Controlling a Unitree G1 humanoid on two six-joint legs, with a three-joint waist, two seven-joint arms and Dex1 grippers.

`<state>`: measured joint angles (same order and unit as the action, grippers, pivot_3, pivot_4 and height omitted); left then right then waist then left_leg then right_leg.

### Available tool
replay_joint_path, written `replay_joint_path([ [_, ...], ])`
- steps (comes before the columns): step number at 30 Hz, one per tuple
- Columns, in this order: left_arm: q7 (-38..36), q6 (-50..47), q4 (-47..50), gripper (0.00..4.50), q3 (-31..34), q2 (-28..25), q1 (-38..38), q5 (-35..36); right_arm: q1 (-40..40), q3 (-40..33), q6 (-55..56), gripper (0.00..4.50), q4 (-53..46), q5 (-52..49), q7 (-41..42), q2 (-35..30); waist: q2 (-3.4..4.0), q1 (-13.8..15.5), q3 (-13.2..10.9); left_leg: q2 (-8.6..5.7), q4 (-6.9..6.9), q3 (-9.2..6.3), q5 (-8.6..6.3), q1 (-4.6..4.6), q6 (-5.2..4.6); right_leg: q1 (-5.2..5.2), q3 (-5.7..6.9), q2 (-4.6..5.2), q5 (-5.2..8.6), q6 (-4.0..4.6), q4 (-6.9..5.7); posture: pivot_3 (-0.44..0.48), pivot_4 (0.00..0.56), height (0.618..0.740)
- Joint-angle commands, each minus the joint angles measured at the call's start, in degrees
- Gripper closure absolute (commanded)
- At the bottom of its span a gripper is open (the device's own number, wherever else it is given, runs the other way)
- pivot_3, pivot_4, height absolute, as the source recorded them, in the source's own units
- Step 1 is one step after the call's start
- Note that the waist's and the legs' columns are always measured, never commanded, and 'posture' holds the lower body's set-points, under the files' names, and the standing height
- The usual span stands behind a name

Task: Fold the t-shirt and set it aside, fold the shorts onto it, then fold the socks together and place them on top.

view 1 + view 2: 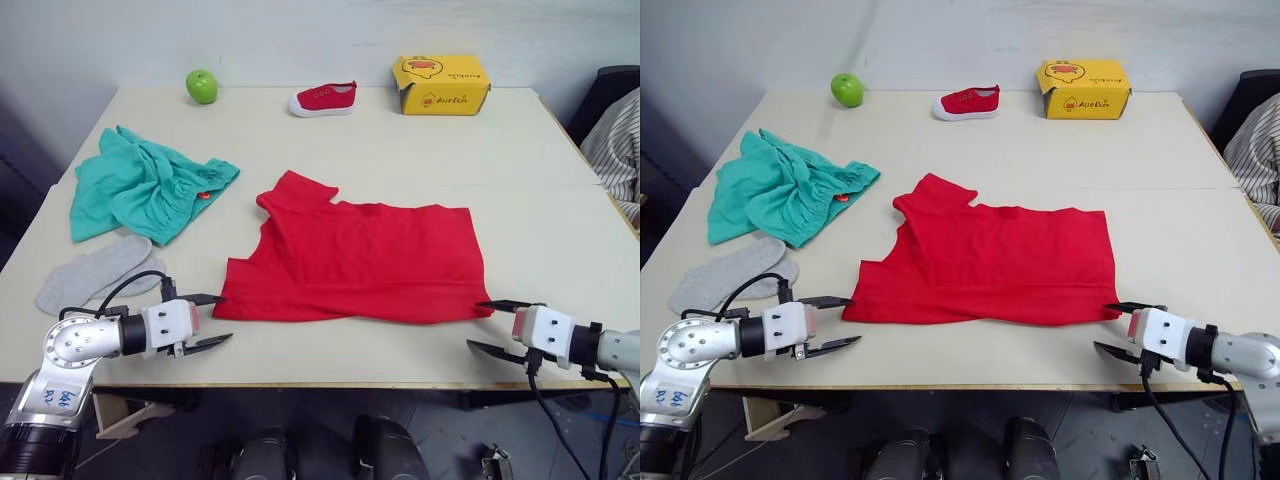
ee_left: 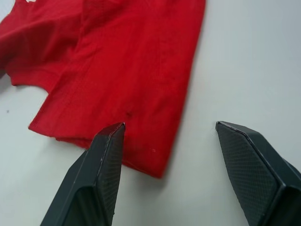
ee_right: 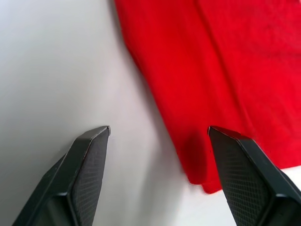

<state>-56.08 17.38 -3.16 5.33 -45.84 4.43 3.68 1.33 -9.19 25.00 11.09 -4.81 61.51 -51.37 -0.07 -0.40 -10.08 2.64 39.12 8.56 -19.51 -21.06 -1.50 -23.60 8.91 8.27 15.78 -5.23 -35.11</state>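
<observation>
The sleeve [image 1: 303, 190] is sticking out past the red t-shirt's far edge [image 1: 390, 207], so it will fall rumpled onto the t-shirt's body when I fold that edge over.
The red t-shirt [image 1: 360, 262] lies partly folded in the middle of the table, one sleeve sticking out at its far left. My left gripper [image 1: 211, 320] is open at the shirt's near left corner [image 2: 155, 167], with the corner lying loose between its fingers. At the near right corner [image 3: 202, 181] my right gripper [image 1: 489, 325] is also open and empty. The teal-green shorts [image 1: 145, 182] lie crumpled at the left of the table. The two light grey socks [image 1: 95, 270] rest flat in front of them, near the left edge.
A green apple [image 1: 202, 86], a small red shoe [image 1: 323, 99] and a yellow box [image 1: 441, 84] stand along the table's far edge. A striped cloth [image 1: 618, 150] shows beyond the right edge. Both grippers hover close to the near table edge [image 1: 350, 383].
</observation>
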Motion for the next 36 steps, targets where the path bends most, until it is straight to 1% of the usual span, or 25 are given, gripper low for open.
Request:
replay_joint_path([
  [1,3.81,0.45,-3.02,1.26,-2.21,-0.13,2.12,-5.36,3.57,2.19,3.51,1.09,6.81,5.48,-3.64,-0.83,-0.03,0.0,0.02,-0.01,0.01,0.0,0.01,0.05,-0.02,0.06,0.0,0.02,-0.01,-0.02,0.0,0.0,0.15,0.74],
  [2,4.1,0.82,-3.81,1.26,-2.74,-0.21,2.67,-5.85,4.62,2.89,3.96,1.26,8.18,6.08,-3.92,-0.91,-0.05,0.0,0.04,-0.03,0.01,0.01,0.03,0.11,-0.04,0.11,-0.01,0.05,-0.03,-0.03,0.0,0.0,0.15,0.74],
  [4,4.74,0.84,-4.99,1.68,-3.73,-0.59,3.69,-6.89,6.25,4.06,5.42,1.69,10.26,6.8,-4.09,-1.23,-0.06,0.0,0.05,-0.03,0.01,0.01,0.03,0.25,-0.06,0.21,-0.04,0.12,-0.04,-0.04,-0.03,0.0,0.15,0.74],
  [5,4.84,1.01,-5.49,1.9,-4.25,-0.8,4.11,-7.31,6.82,4.54,5.93,2.0,10.96,6.89,-3.9,-1.44,-0.06,0.0,0.05,-0.02,0.01,0.01,0.03,0.33,-0.06,0.26,-0.06,0.17,-0.04,-0.04,-0.04,0.0,0.15,0.74],
  [9,3.96,1.88,-6.53,3.22,-5.95,-1.52,4.91,-7.06,8.31,5.65,7.63,3.41,13.21,6.4,-3.24,-2.29,-0.05,0.1,0.05,0.02,0.01,0.01,0.02,0.45,-0.04,0.36,-0.11,0.29,-0.04,-0.03,-0.05,0.0,0.15,0.74],
  [12,3.38,2.84,-5.86,4.24,-6.21,-2.42,3.74,-6.29,8.6,5.83,8.41,4.49,14.17,5.03,-2.28,-3.08,-0.04,0.09,0.05,0.02,0.01,0.03,0.02,0.46,-0.04,0.35,-0.13,0.31,-0.04,-0.03,-0.07,0.0,0.15,0.74],
  [13,3.39,3.37,-5.49,4.48,-6.1,-2.82,3.11,-6.17,8.42,5.81,8.38,4.5,14.2,4.08,-1.64,-3.33,-0.04,0.08,0.05,0.03,0.01,0.03,0.01,0.46,-0.03,0.35,-0.13,0.31,-0.03,-0.02,-0.07,0.0,0.15,0.74],
  [17,2.76,4.67,-3.61,4.48,-5.27,-4.33,0.32,-4.64,7.7,5.63,8.47,4.5,14.09,2.0,0.02,-4.35,-0.02,0.05,0.05,0.11,-0.05,0.03,-0.04,0.45,0.06,0.3,-0.13,0.29,0.02,0.07,-0.06,0.0,0.15,0.74],
  [19,3.71,5.74,-1.78,4.48,-3.67,-4.49,-1.43,-3.36,7.28,5.22,8.7,4.5,14.07,1.83,0.0,-5.21,0.01,-0.08,0.03,0.13,-0.11,0.05,-0.06,0.45,0.09,0.26,-0.11,0.27,0.04,0.11,-0.06,0.0,0.15,0.74],
  [23,3.64,8.28,3.91,4.48,-0.03,-5.48,-8.46,-0.32,4.44,4.3,7.73,4.5,12.2,-2.38,3.3,-7.01,0.04,-0.37,0.01,0.15,-0.14,0.1,-0.1,0.38,0.06,0.21,-0.11,0.26,0.05,0.11,0.04,0.0,0.15,0.74],
  [28,3.85,9.2,8.74,4.48,3.4,-6.04,-16.15,1.52,-1.0,3.82,7.41,4.5,8.78,-6.37,7.11,-8.4,0.02,-0.21,0.0,0.14,-0.11,0.09,-0.16,0.34,0.0,0.22,-0.09,0.28,0.05,0.11,0.12,0.0,0.15,0.74],
  [31,4.73,8.34,12.76,4.48,5.7,-5.37,-21.43,1.82,-4.71,2.95,7.68,4.5,6.66,-6.59,7.17,-8.55,0.01,0.05,-0.01,0.18,-0.12,0.09,-0.22,0.34,0.02,0.2,-0.11,0.27,0.05,0.11,0.17,0.0,0.15,0.74],
  [36,6.62,6.88,16.04,4.48,8.56,-4.25,-27.17,0.37,-10.1,1.2,6.16,4.5,1.93,-7.26,6.55,-8.3,0.01,0.35,-0.01,0.22,-0.12,0.07,-0.28,0.32,0.05,0.15,-0.21,0.26,0.07,0.15,0.17,0.0,0.15,0.74],
])
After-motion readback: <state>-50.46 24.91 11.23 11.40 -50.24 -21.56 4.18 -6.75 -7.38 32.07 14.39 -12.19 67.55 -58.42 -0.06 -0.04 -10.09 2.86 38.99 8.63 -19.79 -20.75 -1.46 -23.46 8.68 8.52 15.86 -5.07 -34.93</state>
